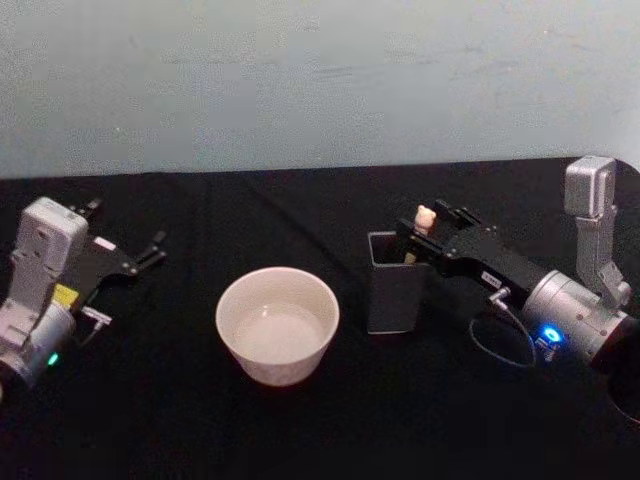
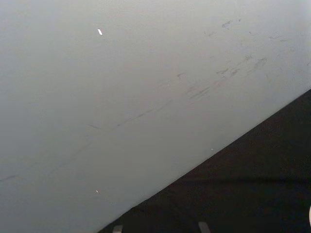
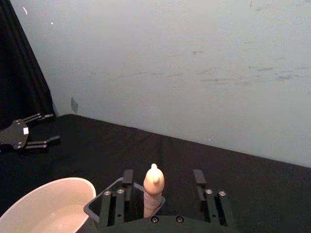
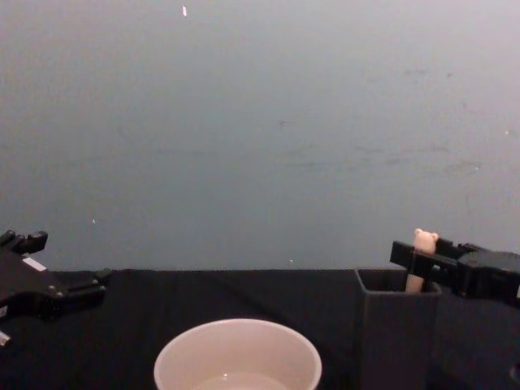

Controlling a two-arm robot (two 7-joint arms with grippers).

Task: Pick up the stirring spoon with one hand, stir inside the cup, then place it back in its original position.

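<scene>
The stirring spoon (image 4: 425, 242) will slide out freely and leave the holder standing when I lift it, because the holder's opening (image 4: 383, 281) is wide open beside the cream handle.
The stirring spoon (image 1: 426, 217) stands upright in the dark grey square holder (image 1: 392, 285), its bear-head handle (image 3: 154, 187) poking above the rim. My right gripper (image 1: 428, 230) is open around that handle: one finger (image 3: 127, 187) on each side, with gaps between pads and handle. In the chest view the spoon (image 4: 422, 244) rises from the holder (image 4: 396, 325) at the level of the right gripper (image 4: 422, 262). The wide cream bowl (image 1: 277, 325) sits left of the holder, apart from it. My left gripper (image 1: 150, 250) rests open at the table's far left.
Black cloth covers the table (image 1: 320, 420), and a pale wall (image 1: 320, 80) stands close behind its far edge. A loose cable (image 1: 500, 350) loops beside the right wrist. The bowl (image 4: 237, 353) lies between the two arms.
</scene>
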